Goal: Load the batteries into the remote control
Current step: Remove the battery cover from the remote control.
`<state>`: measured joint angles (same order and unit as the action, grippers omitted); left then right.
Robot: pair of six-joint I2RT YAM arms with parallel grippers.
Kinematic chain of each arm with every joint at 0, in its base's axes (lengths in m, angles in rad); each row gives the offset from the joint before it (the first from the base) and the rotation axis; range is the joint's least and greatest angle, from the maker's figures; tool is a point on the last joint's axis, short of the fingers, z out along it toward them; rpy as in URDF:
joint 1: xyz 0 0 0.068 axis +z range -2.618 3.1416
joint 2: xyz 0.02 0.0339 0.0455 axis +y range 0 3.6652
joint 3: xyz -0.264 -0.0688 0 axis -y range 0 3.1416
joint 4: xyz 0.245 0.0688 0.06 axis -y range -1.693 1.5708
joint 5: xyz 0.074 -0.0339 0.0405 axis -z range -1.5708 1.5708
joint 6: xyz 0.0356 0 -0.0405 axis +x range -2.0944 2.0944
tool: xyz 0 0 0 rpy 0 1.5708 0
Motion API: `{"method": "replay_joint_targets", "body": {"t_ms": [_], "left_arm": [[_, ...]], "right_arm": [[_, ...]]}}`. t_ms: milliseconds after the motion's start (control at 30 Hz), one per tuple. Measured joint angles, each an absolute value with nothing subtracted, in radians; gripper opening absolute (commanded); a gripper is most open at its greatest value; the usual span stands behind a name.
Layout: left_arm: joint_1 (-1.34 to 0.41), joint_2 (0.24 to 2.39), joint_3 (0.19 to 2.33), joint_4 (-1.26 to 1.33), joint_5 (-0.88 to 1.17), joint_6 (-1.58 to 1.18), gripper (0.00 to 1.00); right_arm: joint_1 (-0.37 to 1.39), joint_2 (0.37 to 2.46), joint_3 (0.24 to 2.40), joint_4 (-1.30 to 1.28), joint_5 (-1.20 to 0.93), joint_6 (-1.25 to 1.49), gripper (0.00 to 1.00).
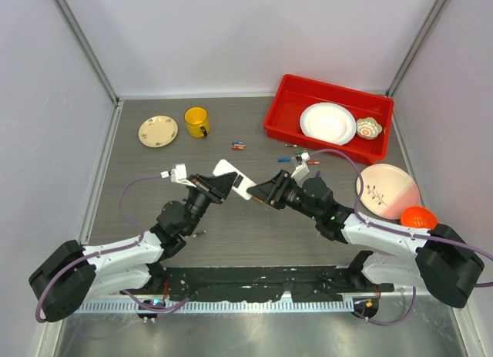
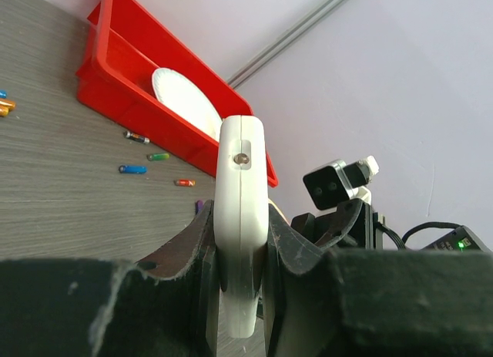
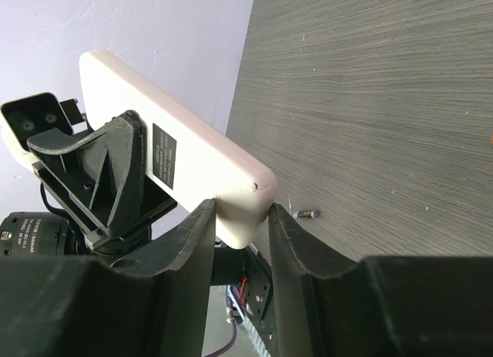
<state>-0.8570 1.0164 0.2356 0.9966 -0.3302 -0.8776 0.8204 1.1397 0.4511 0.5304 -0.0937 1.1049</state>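
Note:
The cover sits shut at the remote control's rounded end, so my right gripper should open, regrip the cover's end and pull it off before loading batteries.
The remote control is held off the table between both arms, its white back with a black label toward the top camera. My left gripper is shut on its lower part; in the left wrist view the remote control stands edge-on between the jaws of the left gripper. My right gripper has its jaws pressed on both sides of the remote control's rounded end, at the right gripper. Several batteries lie loose on the table.
A red bin at the back right holds a white plate and a small patterned bowl. A yellow mug and a cream plate sit at the back left. A pink plate and an orange bowl are on the right.

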Motion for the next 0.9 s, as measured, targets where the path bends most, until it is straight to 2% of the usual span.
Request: {"method": "replay_joint_targets", "body": {"t_ms": [200, 267, 300, 333, 400, 433, 533, 700, 900], "left_arm": [[-0.855, 1.008, 0.232, 0.996, -0.333, -0.877, 0.00], [-0.855, 1.005, 0.231, 0.996, -0.334, -0.878, 0.00], [-0.855, 1.003, 0.231, 0.996, -0.334, -0.878, 0.00], [-0.855, 1.002, 0.231, 0.997, -0.334, -0.878, 0.00], [-0.855, 1.002, 0.231, 0.998, -0.332, -0.879, 0.00], [-0.855, 1.002, 0.231, 0.998, -0.331, -0.879, 0.00], [-0.855, 1.001, 0.231, 0.998, -0.331, -0.880, 0.00], [-0.855, 1.001, 0.230, 0.998, -0.330, -0.881, 0.00], [-0.855, 1.001, 0.230, 0.999, -0.322, -0.883, 0.00]], "right_arm": [[0.820, 1.138, 0.451, 0.530, -0.096, 1.104, 0.34], [0.820, 1.135, 0.451, 0.530, -0.096, 1.104, 0.40], [0.820, 1.134, 0.451, 0.530, -0.096, 1.104, 0.50], [0.818, 1.131, 0.451, 0.530, -0.096, 1.102, 0.55], [0.817, 1.127, 0.450, 0.530, -0.096, 1.102, 0.62], [0.816, 1.126, 0.450, 0.530, -0.096, 1.102, 0.63], [0.814, 1.123, 0.450, 0.530, -0.095, 1.102, 0.63], [0.814, 1.123, 0.450, 0.530, -0.095, 1.101, 0.55], [0.814, 1.135, 0.450, 0.540, -0.096, 1.102, 0.52]]}}
